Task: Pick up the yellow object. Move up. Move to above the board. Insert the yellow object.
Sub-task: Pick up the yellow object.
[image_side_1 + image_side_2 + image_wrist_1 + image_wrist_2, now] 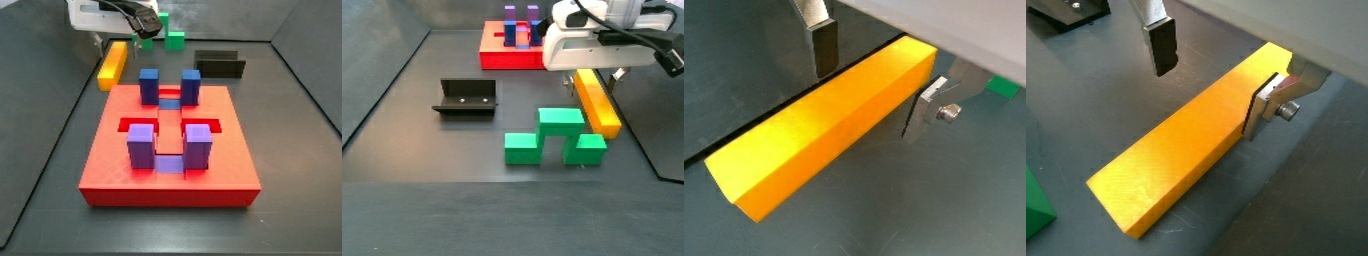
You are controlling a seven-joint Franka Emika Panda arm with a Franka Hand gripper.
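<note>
My gripper will insert the yellow object [114, 66], and the object will fit lengthwise between the blue and purple blocks because they stand in pairs with a lined-up gap [170, 130].
The yellow object [824, 135] is a long orange-yellow bar lying flat on the dark floor, seen in both wrist views [1180, 160] and both side views [114, 63] [599, 105]. My gripper [871, 90] [1211, 88] is open and is over the middle of the bar. Neither finger [1261, 110] touches the bar yet; both stand above it. In the side views the gripper [134, 35] [596, 68] is low over the bar. The board [167, 178] [496, 55] is a red platform with upright blue and purple blocks.
A green stepped block [553, 135] [174, 40] lies beside the bar's far end, and shows in a wrist view [1037, 205]. A small black open box [465, 97] [221, 65] stands nearby. Enclosure walls bound the floor.
</note>
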